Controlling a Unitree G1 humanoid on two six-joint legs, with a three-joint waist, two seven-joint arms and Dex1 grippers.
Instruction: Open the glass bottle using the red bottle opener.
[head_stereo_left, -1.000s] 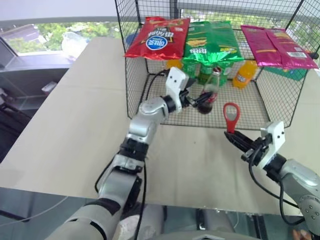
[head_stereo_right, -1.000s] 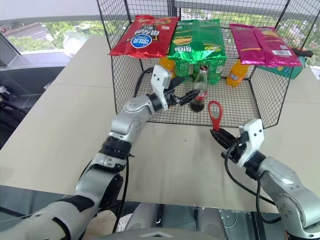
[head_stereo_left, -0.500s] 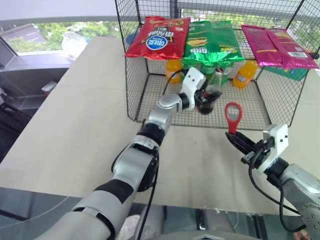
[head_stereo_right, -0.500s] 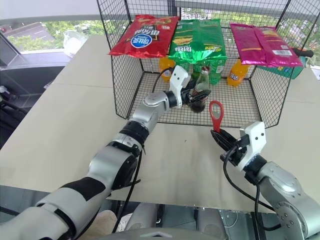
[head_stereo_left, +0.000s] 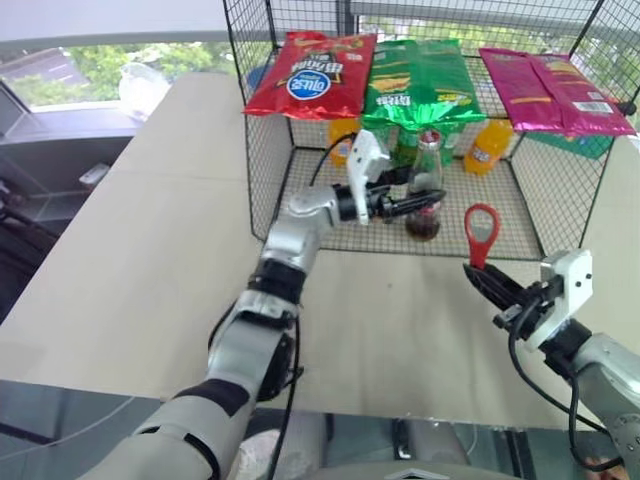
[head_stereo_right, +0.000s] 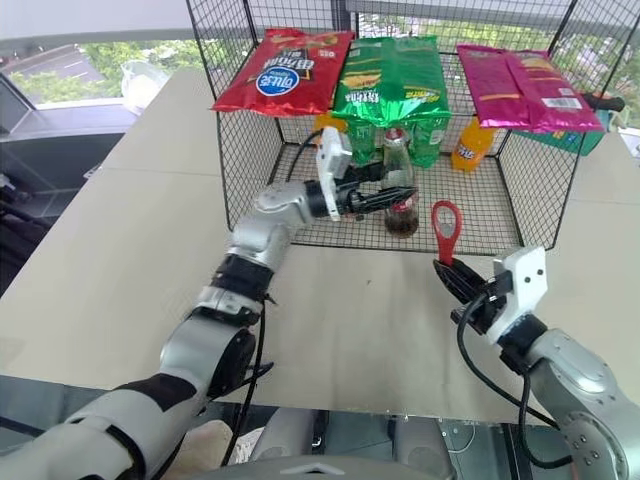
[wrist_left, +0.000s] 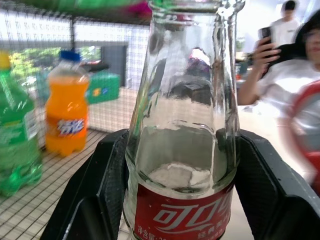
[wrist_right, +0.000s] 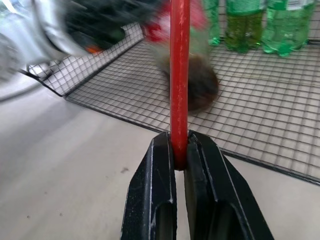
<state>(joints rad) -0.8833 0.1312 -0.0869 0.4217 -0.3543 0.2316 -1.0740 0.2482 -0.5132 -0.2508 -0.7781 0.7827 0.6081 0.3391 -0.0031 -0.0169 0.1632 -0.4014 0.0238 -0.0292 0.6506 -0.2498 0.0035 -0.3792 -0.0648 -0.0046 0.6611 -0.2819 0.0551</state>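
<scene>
The cage's mesh (head_stereo_left: 423, 226) is under the glass bottle, so my left gripper should put the bottle down in front of the cage (head_stereo_left: 380, 298) and take a new hold on it before opening.
The glass bottle (head_stereo_left: 427, 165) stands upright just inside the front opening of the wire cage (head_stereo_left: 262, 150), with dark liquid low in it and a red label. My left gripper (head_stereo_left: 424, 204) reaches in from the left and is shut on the bottle's body. In the left wrist view the black fingers (wrist_left: 100, 190) press both sides of the glass bottle (wrist_left: 182, 150). Whether its base rests on the mesh I cannot tell. To the right, in front of the cage, my right gripper (head_stereo_left: 482, 277) is shut on the handle of the red bottle opener (head_stereo_left: 480, 232), ring end up.
A red snack bag (head_stereo_left: 305, 75), a green one (head_stereo_left: 420, 85) and a pink one (head_stereo_left: 555, 90) lie on the cage roof. Orange (head_stereo_left: 483, 148) and green soda bottles (wrist_right: 270, 25) stand at the cage's back. A person (wrist_left: 280, 75) sits beyond the table (head_stereo_left: 150, 250).
My left gripper, open beside the bottle a second ago, has shut on it. It has begun to draw the bottle toward the cage front. The right gripper and opener barely moved.
</scene>
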